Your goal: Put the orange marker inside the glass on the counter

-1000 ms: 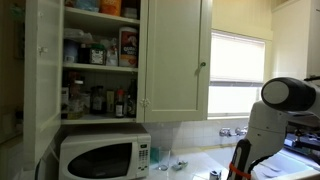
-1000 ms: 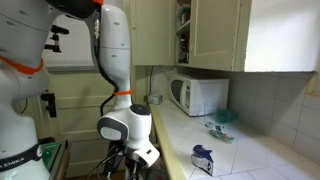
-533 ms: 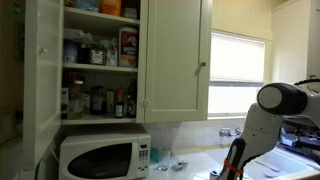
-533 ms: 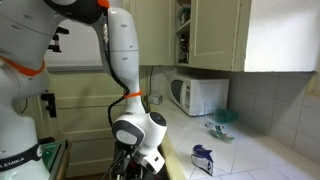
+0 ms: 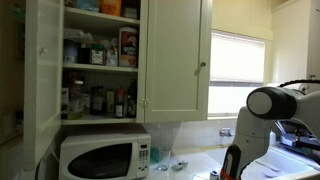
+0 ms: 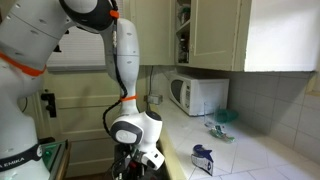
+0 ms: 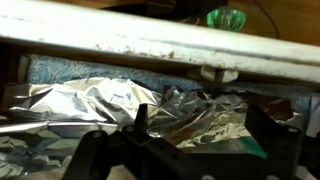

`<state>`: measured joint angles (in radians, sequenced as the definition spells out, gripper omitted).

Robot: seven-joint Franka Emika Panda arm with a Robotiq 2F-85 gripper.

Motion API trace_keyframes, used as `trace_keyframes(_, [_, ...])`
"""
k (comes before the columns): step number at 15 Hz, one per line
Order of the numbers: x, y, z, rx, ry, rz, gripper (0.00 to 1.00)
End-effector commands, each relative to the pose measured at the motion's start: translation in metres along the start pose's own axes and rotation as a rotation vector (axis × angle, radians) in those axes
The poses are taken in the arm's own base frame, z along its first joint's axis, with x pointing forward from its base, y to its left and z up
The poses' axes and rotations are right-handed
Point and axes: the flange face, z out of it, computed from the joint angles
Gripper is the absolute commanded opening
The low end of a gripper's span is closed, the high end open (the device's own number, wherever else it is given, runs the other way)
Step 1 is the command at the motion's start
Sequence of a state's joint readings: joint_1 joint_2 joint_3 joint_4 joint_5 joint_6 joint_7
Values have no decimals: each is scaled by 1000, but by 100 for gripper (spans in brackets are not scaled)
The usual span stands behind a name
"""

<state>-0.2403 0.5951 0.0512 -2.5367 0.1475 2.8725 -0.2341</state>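
Next, I move back from the white ledge and turn to look for the orange marker, because only crumpled silver foil (image 7: 185, 108) is under my gripper's open fingers by that ledge.
I cannot make out the orange marker in any view. A clear glass (image 5: 164, 160) seems to stand on the counter beside the microwave; it is small and dim. My gripper (image 7: 205, 132) is open in the wrist view, its two dark fingers spread wide with nothing between them. Crumpled silver foil (image 7: 110, 105) lies below it. In an exterior view the gripper (image 6: 133, 166) hangs low at the counter's front edge, at the bottom of the frame. In the view of the cupboard, only the arm's white elbow (image 5: 268, 104) shows.
A white microwave (image 5: 100, 156) stands under an open cupboard (image 5: 100, 60) full of jars. It also shows at the back of the counter (image 6: 198, 94). A blue and white object (image 6: 203, 158) and green-tinted items (image 6: 221, 124) sit on the counter. A green knob (image 7: 226, 17) is above a white ledge.
The arm has lowered the gripper a little: its elbow moved left in the cupboard view. The gripper stays low.
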Motion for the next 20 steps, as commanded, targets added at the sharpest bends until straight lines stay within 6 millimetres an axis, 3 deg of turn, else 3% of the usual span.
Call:
trace_keyframes(1, [-3,-14,0,-138,98,-77,100])
trace_keyframes(6, [-7,-32,1,-301,103,-267,100])
trace_keyframes(9, [-21,-47,5,-239,-28,-357,100])
trace_keyframes(15, [-57,-67,-9,-289,-44,-402,100])
trace_keyframes(18, [-58,-72,-22,-296,28,-358,100])
trace_keyframes(20, [-48,-72,-28,-331,81,-313,100])
